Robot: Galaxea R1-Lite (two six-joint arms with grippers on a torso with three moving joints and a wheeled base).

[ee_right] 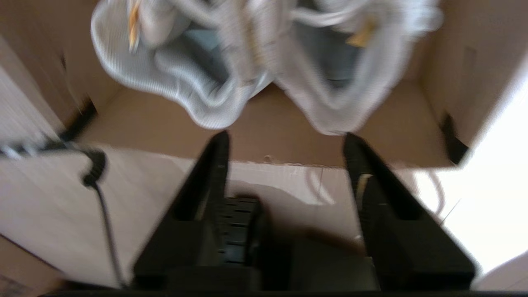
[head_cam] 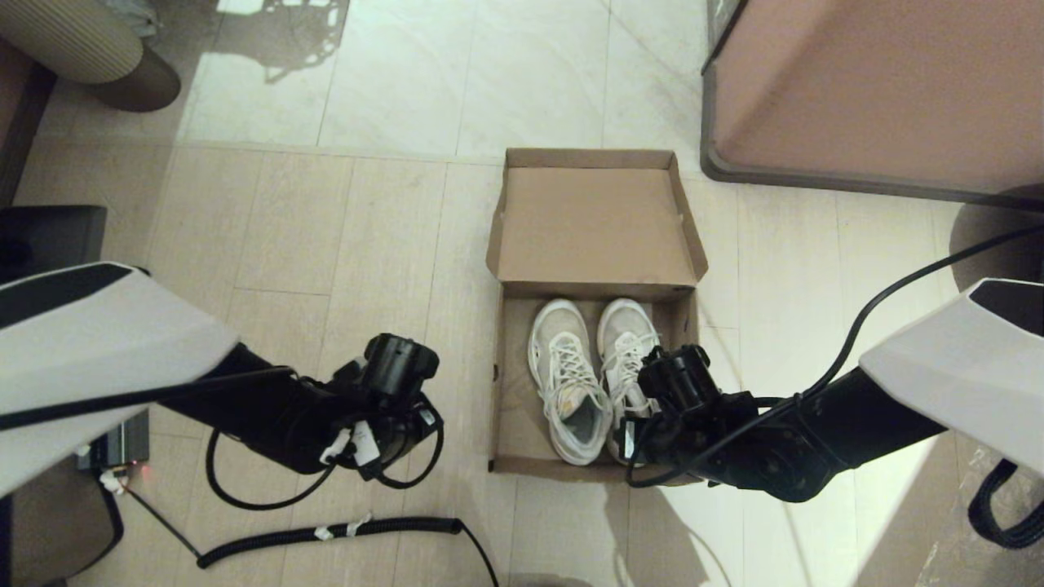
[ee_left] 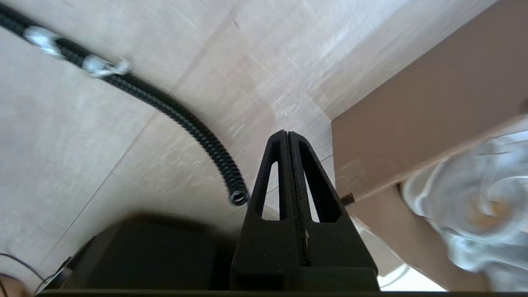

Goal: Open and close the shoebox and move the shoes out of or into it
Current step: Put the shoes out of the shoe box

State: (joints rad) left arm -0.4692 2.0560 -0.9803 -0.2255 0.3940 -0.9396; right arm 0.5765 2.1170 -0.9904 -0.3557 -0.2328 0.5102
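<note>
Both white sneakers [head_cam: 590,377] will rise together when I pinch the inner collars [head_cam: 608,403] and lift, because those collars touch side by side.
The brown cardboard shoebox [head_cam: 508,383] sits open on the floor, its hinged lid [head_cam: 594,224] folded back flat on the far side. Both white sneakers [head_cam: 571,383] lie side by side inside it, toes pointing away from me. My right gripper [ee_right: 284,138] hangs open above the box's near right corner, just short of the sneakers' heels [ee_right: 206,99], with nothing between its fingers. My left gripper [ee_left: 287,134] is shut and empty, low over the floor to the left of the box wall [ee_left: 412,115].
A large pinkish-brown cabinet [head_cam: 881,90] with dark edging stands at the back right, close to the lid. A black corrugated hose [head_cam: 326,534] lies on the floor near the left arm. A round ribbed stool [head_cam: 90,49] is at the far left.
</note>
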